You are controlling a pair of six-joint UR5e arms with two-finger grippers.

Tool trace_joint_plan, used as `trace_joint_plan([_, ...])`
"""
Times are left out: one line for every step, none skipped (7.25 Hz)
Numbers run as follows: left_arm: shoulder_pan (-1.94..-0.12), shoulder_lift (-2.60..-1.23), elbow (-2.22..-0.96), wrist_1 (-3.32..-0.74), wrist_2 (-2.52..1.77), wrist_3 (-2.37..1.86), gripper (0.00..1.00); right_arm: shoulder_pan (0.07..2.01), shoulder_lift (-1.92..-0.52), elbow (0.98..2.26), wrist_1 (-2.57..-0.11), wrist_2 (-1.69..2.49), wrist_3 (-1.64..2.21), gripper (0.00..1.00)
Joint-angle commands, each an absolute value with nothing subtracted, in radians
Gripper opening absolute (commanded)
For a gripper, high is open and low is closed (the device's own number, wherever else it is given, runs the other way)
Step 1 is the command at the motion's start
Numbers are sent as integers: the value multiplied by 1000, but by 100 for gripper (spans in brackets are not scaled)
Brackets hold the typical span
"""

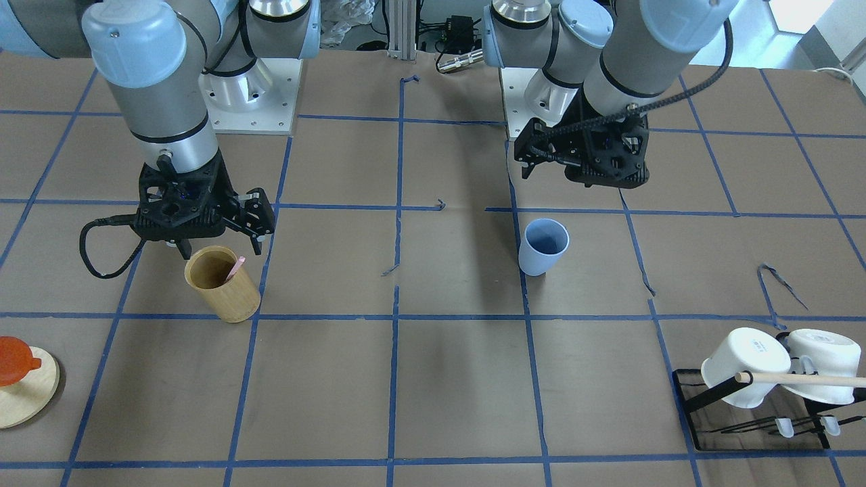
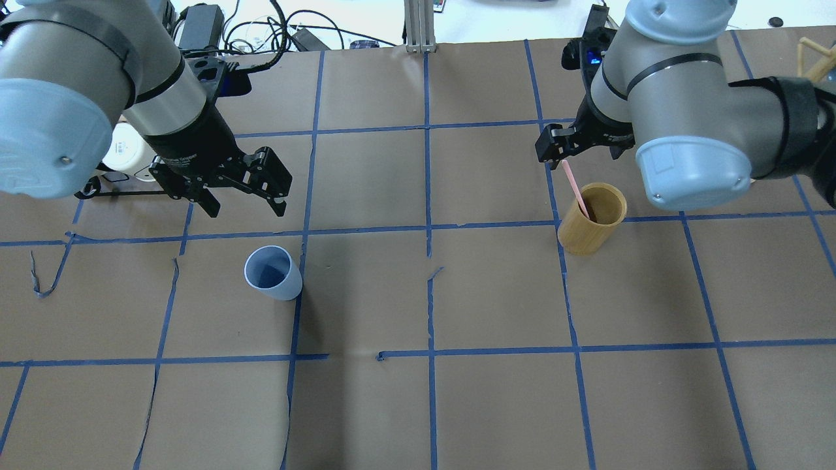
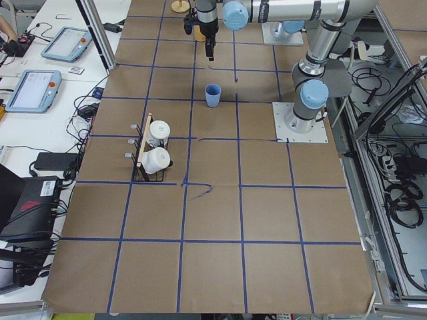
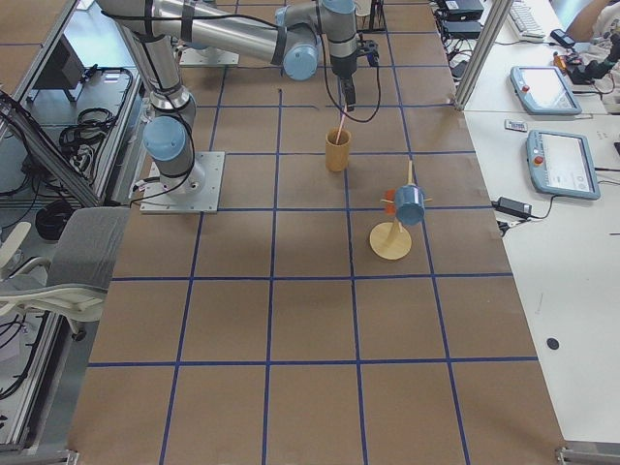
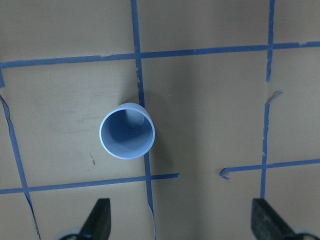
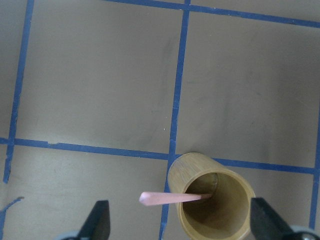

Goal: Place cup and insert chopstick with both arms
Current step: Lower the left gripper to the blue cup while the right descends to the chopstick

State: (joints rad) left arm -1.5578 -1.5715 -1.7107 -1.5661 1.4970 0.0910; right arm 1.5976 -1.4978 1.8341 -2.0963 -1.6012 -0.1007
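Note:
The tan bamboo cylinder (image 1: 225, 285) will move a little and stay upright when I pull the chopstick out, because the pale-pink chopstick leans (image 1: 236, 267) against the cylinder's rim.
The light-blue cup (image 1: 543, 247) stands upright and empty on the table; it also shows in the overhead view (image 2: 273, 273) and the left wrist view (image 5: 127, 131). My left gripper (image 2: 245, 189) is open and empty, above and behind the cup, apart from it. One pale-pink chopstick (image 2: 576, 189) leans in a tan bamboo cylinder (image 2: 591, 219); its tip sticks out over the rim in the right wrist view (image 6: 170, 198). My right gripper (image 1: 220, 247) is open and empty, just above the cylinder's rim, with its fingers on either side of the chopstick's top.
A black rack with white handled mugs (image 1: 771, 368) and a long wooden dowel (image 1: 805, 379) stands on the table on my left. A wooden disc stand (image 1: 24, 396) with an orange piece stands on my right. Blue tape lines grid the brown table.

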Motion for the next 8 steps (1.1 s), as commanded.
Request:
trace_joint_plan([-1549,-1592,-1865,-1365,1494,124,99,1598,-1497,1862,-2120,-1600,-121,80])
trace_joint_plan([-1551,-1606,-1931,-1277,1497,162,99,1598,-1497,1877,-2121,-1601,-123,80])
trace_joint_plan([-1554,-1606,-1992,-1217,1497,169,99,1601,-1499,1885,-2121,-1601,-124,78])
trace_joint_plan([-1554,-1605,-2053,-1156,1499,172,98,1608,-1499,1885,-2121,-1601,-127,70])
trace_joint_plan([-1554,-1606,-2103,-1073,1497,172,98,1608,-1499,1881,-2123,-1603,-152,56])
trace_joint_plan([-1554,-1611,-2124,-1045,1497,172,98,1608,-1499,1875,-2125,-1603,-172,46])
trace_joint_plan([-1554,-1612,-2128,-1042,1497,170,96,1608,-1497,1876,-2128,-1603,-178,33])
trace_joint_plan([-1554,-1612,-2128,-1040,1496,169,90,1608,-1499,1878,-2131,-1603,-179,30])
